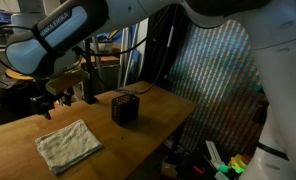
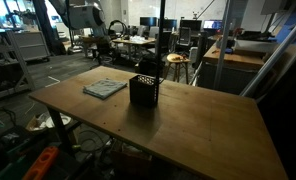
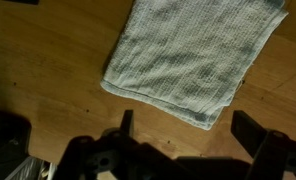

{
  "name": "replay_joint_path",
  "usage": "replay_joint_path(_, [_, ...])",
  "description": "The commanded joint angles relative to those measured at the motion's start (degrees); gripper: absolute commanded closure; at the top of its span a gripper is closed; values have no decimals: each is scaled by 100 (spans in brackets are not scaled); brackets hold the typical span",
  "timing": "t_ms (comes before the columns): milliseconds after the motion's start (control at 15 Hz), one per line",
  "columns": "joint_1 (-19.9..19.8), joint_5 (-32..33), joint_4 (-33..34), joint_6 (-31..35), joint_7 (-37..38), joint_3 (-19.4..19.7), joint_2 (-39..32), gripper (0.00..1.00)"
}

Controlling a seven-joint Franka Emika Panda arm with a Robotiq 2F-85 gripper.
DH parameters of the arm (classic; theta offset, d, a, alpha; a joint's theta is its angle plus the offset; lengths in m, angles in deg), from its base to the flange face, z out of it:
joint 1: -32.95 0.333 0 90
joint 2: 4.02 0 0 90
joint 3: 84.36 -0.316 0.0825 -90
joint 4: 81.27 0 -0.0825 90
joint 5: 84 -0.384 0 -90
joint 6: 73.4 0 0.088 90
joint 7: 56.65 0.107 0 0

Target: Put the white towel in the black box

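Observation:
I should keep my gripper going down, fingers open, over the towel's middle [image 1: 68,146] and close it there, with the white towel lying clear [image 1: 86,137] of the black box.
A folded white towel [image 1: 68,145] lies flat on the wooden table; it also shows in an exterior view [image 2: 105,88] and fills the top of the wrist view [image 3: 193,55]. The black box [image 1: 125,108], a small mesh container, stands upright near the table's middle [image 2: 143,91], a short way from the towel. My gripper [image 1: 46,103] hangs above the table next to the towel, apart from it. In the wrist view its fingers [image 3: 188,135] are spread wide with the towel's lower edge and bare wood between them. It holds nothing.
The wooden table [image 2: 198,125] has a wide bare stretch on the side of the box away from the towel. Desks, chairs and lab clutter [image 2: 138,40] stand behind. Coloured items lie on the floor past the table's edge [image 1: 228,165].

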Motion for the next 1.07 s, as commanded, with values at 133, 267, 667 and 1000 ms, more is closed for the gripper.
replay_joint_path(133, [75, -200, 7, 316, -149, 95, -177, 0])
replay_joint_path(267, [79, -247, 1, 336, -167, 83, -258, 0])
replay_joint_path(667, [84, -455, 26, 327, -313, 25, -609, 0])
replay_joint_path(1000, [33, -683, 36, 281, -542, -8, -902, 0])
